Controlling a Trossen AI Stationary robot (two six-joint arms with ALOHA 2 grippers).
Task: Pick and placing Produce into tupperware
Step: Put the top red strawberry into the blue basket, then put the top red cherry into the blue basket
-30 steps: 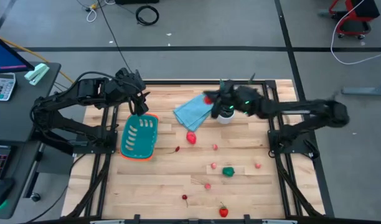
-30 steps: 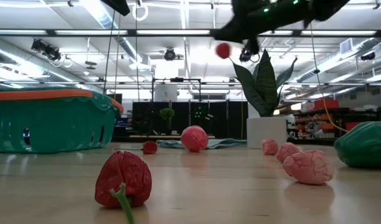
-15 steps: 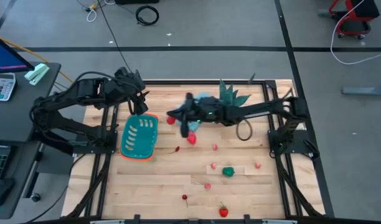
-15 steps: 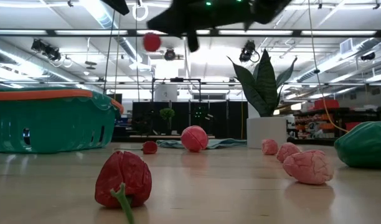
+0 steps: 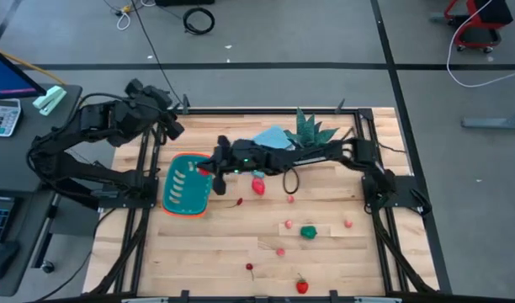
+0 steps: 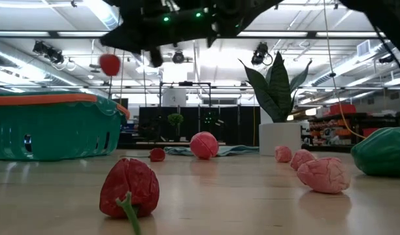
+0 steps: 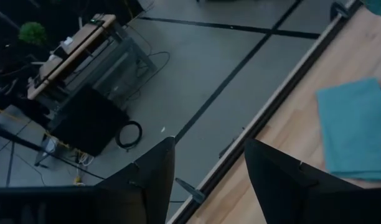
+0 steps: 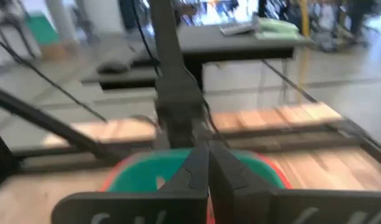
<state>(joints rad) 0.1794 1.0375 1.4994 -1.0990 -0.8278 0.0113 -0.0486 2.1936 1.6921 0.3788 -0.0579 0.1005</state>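
Note:
My right gripper should, as the small red round piece hangs clear above the orange rim, keep reaching until it is inside the teal tupperware's edge, then release.
The teal tupperware with an orange rim sits at the table's left and shows in the low view and the right wrist view. My right gripper reaches across from the right and hovers at the tray's right rim, shut on a small red round piece. My left gripper is open, raised over the table's far-left corner. Loose produce lies on the wood: a red ball, a green piece, pink pieces and a strawberry. My right gripper holds the small red round piece at the ends of its shut fingers, reaching roughly level from the table's right. The piece is lifted clear, high above the wood, next to the tupperware's right rim. In the wrist view the fingers hide the piece.
A spiky green potted plant and a light blue folded cloth sit by the far edge, behind my right arm. A red pepper-like piece lies close to the low camera. Black frame rails border the table.
My right gripper has swept from above the plant and cloth toward the table's left, carrying the red piece through the air to the tupperware's right rim. My left gripper has drawn back from the tray toward the far-left corner.

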